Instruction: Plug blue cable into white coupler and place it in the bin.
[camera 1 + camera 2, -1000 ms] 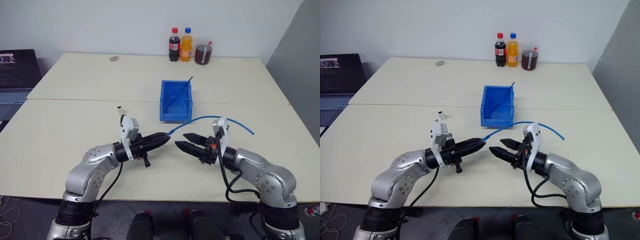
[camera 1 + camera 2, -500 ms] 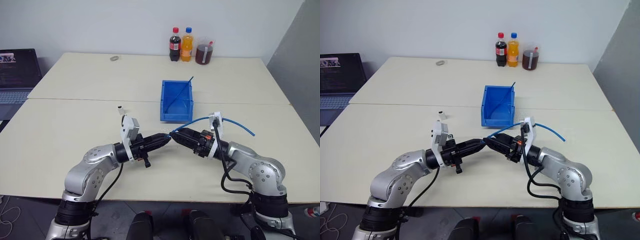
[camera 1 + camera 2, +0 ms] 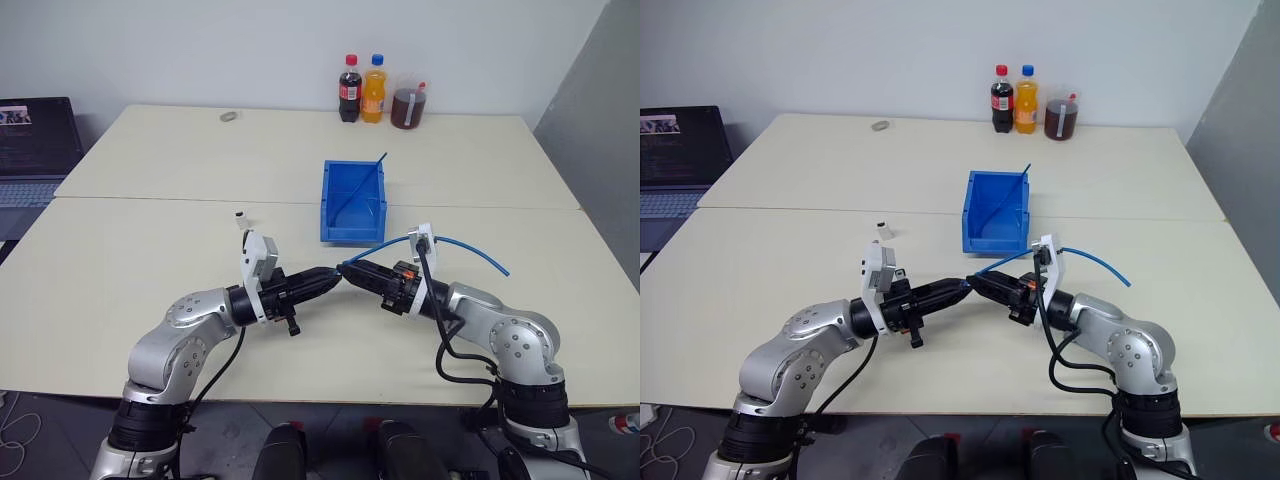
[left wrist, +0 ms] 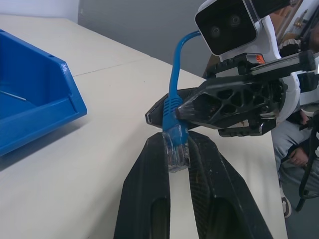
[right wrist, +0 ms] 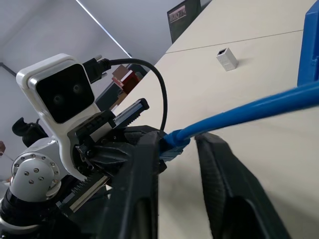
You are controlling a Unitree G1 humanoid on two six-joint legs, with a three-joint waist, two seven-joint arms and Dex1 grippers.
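My left gripper is clamping the clear plug (image 4: pixel 177 151) while my right gripper is still open around its blue boot, so next I need to close my right gripper on the boot, and only then open my left gripper and get the white coupler (image 3: pixel 241 219) with it.
The blue cable (image 3: pixel 455 242) arcs over the table from my two grippers out to the right. Its clear plug (image 4: pixel 175 148) sits clamped between the fingers of my left gripper (image 3: pixel 334 277), which is shut on it and points right. My right gripper (image 3: pixel 352 270) faces it tip to tip, closing around the cable's blue boot (image 5: pixel 172 142) just behind the plug. The white coupler (image 3: pixel 240 216) stands alone on the table behind my left arm, untouched. The bin (image 3: pixel 350 236) sits just beyond the grippers, with a thin dark-blue cable (image 3: pixel 365 178) leaning inside.
Two soda bottles (image 3: pixel 349 90) (image 3: pixel 373 90) and a jar of dark liquid (image 3: pixel 406 103) stand at the table's far edge. A small grey object (image 3: pixel 228 117) lies far left of them. A laptop (image 3: pixel 35 150) sits off the table's left side.
My right gripper, wide open a second ago, slid left up to the left gripper's tips and is closing on the cable behind the plug. The left gripper held still.
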